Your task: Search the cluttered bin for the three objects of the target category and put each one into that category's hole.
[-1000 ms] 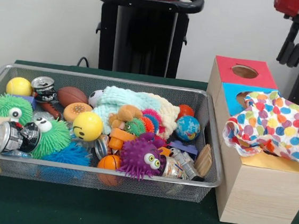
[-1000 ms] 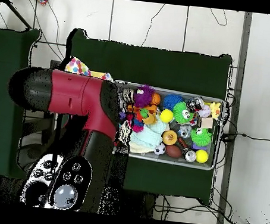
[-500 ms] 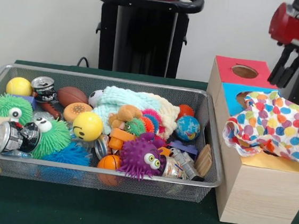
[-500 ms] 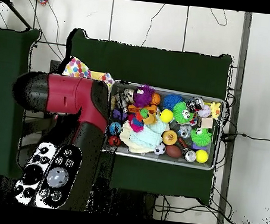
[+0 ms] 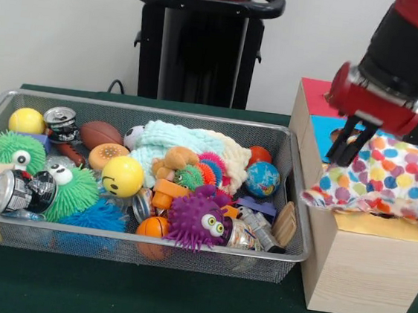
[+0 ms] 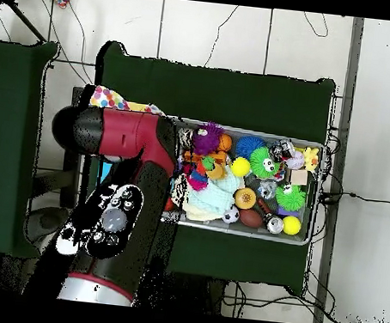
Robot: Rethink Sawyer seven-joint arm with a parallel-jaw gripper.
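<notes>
My gripper will pull the polka-dot cloth (image 5: 386, 179) away, and then the yellow panel peeking out (image 5: 388, 226) beneath should show a hole like the one in the blue panel.
A wire mesh bin (image 5: 154, 110) holds a jumble of toys, balls, cans and a mint knitted cloth (image 5: 177, 142). To its right stands a wooden box (image 5: 361, 270) with a red top panel (image 5: 314, 93) and a blue one (image 5: 320, 134). A polka-dot cloth (image 5: 397, 180) is draped over the box's front part. My gripper (image 5: 347, 147) hangs just above the blue panel at the cloth's left edge, closed and holding nothing. In the overhead view the arm (image 6: 127, 140) covers the box and hides the gripper; only a corner of the polka-dot cloth (image 6: 110, 99) shows.
In the bin lie a purple spiky toy (image 5: 198, 221), a yellow smiley ball (image 5: 122, 176), a globe ball (image 5: 263, 179), a crushed can (image 5: 20, 191) and a brown football (image 5: 101, 134). Green cloth (image 5: 142, 299) covers the table.
The arm has swung down and left from the top right corner to just over the box. The polka-dot cloth now lies flatter, further onto the box top.
</notes>
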